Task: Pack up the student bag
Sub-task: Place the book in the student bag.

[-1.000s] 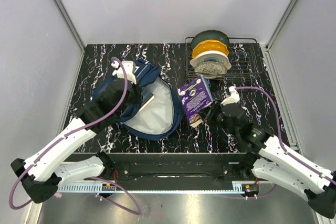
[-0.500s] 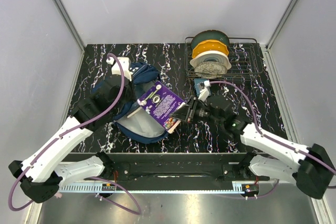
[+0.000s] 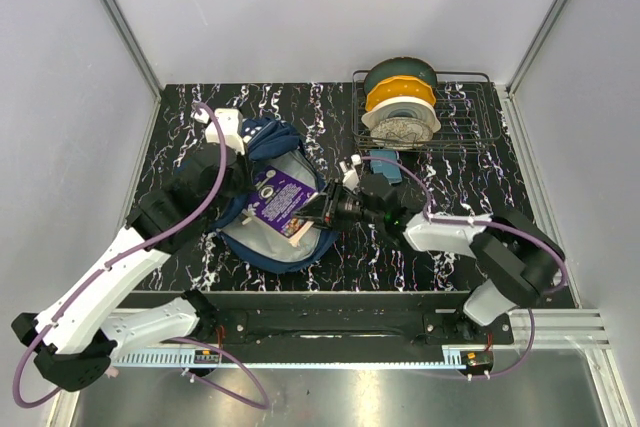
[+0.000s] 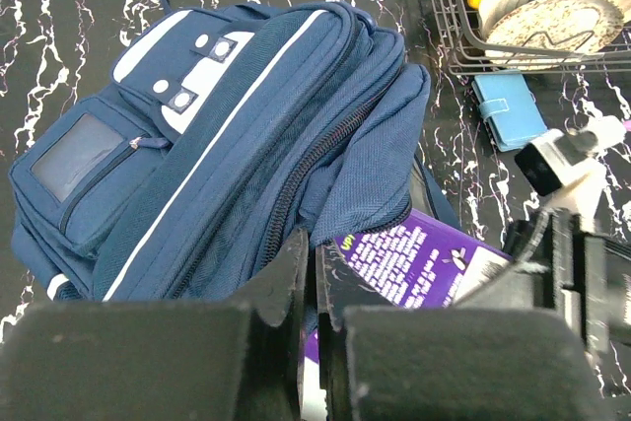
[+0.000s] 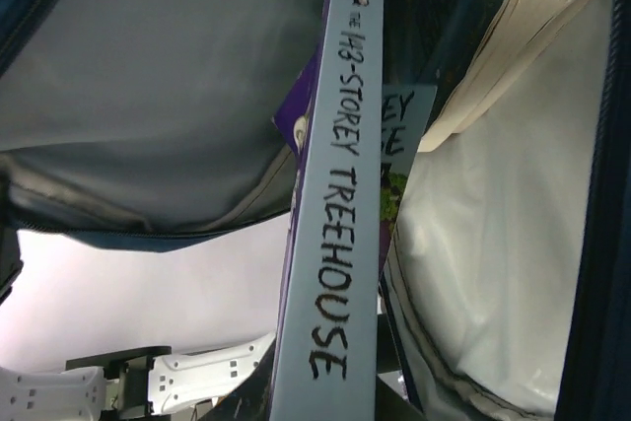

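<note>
The purple book (image 3: 280, 197) is pointing into the bag under the raised fabric edge (image 3: 278, 154), so my right gripper should go on pushing until the whole book is inside, then let go.
The student bag (image 3: 262, 147), navy with white trim, lies at the left middle of the table with its grey-lined opening facing right. My left gripper (image 3: 238, 169) is shut on the fabric edge of the opening (image 4: 317, 273) and holds it up. My right gripper (image 3: 322, 211) is shut on a purple book (image 3: 277, 201), which sits partly inside the opening. In the right wrist view the book's pale spine (image 5: 340, 194) points into the grey lining (image 5: 148, 76), beside another book (image 5: 493, 36) lying inside. The purple cover (image 4: 424, 263) shows under the flap in the left wrist view.
A wire dish rack (image 3: 470, 127) with a few plates and bowls stands at the back right. A small blue case (image 3: 389, 165) lies on the table just in front of it, behind my right arm. Grey walls enclose the table.
My right gripper has carried the purple book left from the table's middle into the bag's opening. My left gripper has kept hold of the bag's edge and shifted slightly.
</note>
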Controlling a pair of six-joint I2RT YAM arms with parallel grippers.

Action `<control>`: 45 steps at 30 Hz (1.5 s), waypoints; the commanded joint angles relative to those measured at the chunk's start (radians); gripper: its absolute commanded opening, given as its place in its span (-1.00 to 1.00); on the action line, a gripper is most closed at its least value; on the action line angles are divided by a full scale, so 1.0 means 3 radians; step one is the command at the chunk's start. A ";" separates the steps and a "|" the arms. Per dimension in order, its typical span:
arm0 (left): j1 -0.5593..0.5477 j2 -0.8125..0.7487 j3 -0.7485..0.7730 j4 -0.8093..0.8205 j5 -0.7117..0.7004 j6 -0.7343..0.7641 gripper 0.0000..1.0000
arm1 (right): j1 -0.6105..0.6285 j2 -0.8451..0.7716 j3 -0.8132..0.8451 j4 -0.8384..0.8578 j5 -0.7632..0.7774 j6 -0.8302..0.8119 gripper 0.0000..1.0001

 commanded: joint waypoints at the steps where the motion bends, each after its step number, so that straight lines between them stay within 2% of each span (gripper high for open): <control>1: 0.0010 -0.0265 0.0239 0.0626 -0.0065 -0.0024 -1.00 | 0.0002 0.0204 0.0333 0.0695 0.0095 0.0102 -1.00; 5: 0.0016 -0.0260 0.0285 0.0616 0.0012 0.0007 -1.00 | -0.0003 0.0393 0.0487 0.0440 0.0351 0.0026 -0.99; 9: 0.0010 -0.0209 0.0306 0.0616 0.0190 -0.0013 -1.00 | 0.0007 0.0735 0.0767 0.0358 0.0423 0.0051 -0.85; 13: 0.0010 -0.0147 0.0362 0.0616 0.0370 0.0017 -1.00 | 0.0002 0.0960 0.1013 0.0154 0.0734 0.0000 -0.83; 20: 0.0010 -0.0050 0.0439 0.0585 0.0508 0.0058 -1.00 | 0.0115 0.1497 0.1555 0.0071 0.0893 -0.0061 -0.82; 34: 0.0016 -0.0030 0.0464 0.0626 0.1055 0.0165 -1.00 | 0.0115 0.1835 0.1964 -0.0214 0.1323 -0.0229 -0.77; 45: 0.0021 -0.0076 0.0423 0.0611 0.1173 0.0303 -1.00 | 0.0105 0.1922 0.2205 -0.0639 0.1405 -0.0547 -0.44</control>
